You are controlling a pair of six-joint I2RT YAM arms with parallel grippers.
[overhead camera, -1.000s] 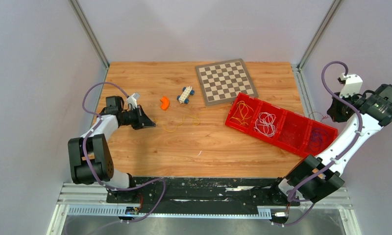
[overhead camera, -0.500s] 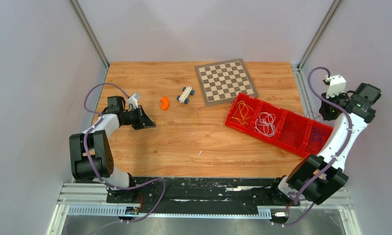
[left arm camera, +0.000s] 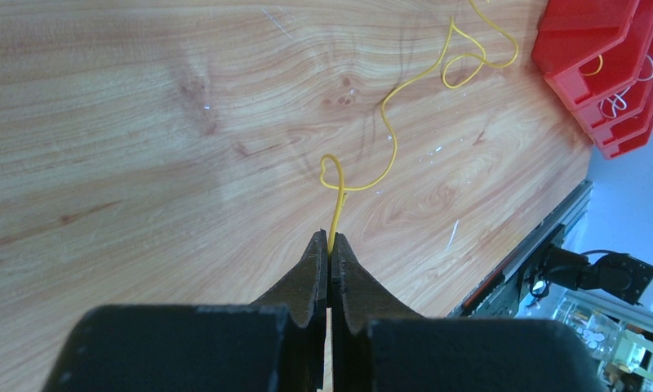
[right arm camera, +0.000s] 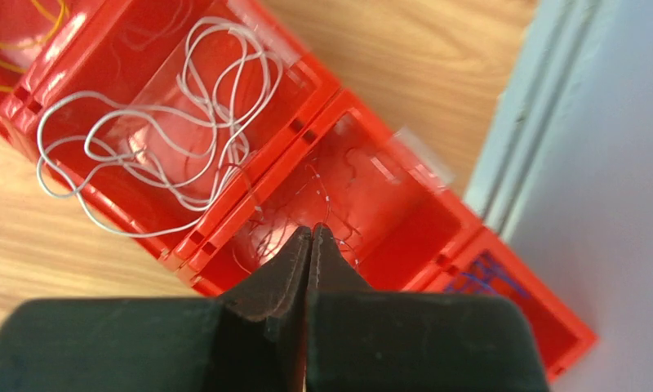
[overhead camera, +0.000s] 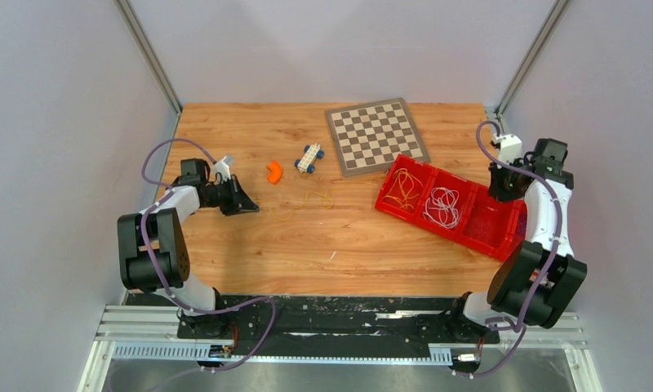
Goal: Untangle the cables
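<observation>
My right gripper should now lower the red wire, which hangs from it over the open red-wire compartment, until my fingers are inside the compartment's sides, and then let go.
A thin yellow wire lies in loops on the wooden table, also seen in the top view. My left gripper is shut on its near end, low at the table's left. A red divided tray at the right holds yellow wires, white wires and red wires in separate compartments. My right gripper is shut above the red-wire compartment, with a hair-thin red wire running from its tips. In the top view it hangs over the tray's far right part.
A chessboard lies at the back. A small toy car and an orange curved piece lie behind the yellow wire. The tray's end compartment holds blue-purple wires. The wall and metal rail stand just right of the tray.
My right arm has swung in from beyond the table's right edge to above the red tray, gripper still shut. My left arm has barely moved.
</observation>
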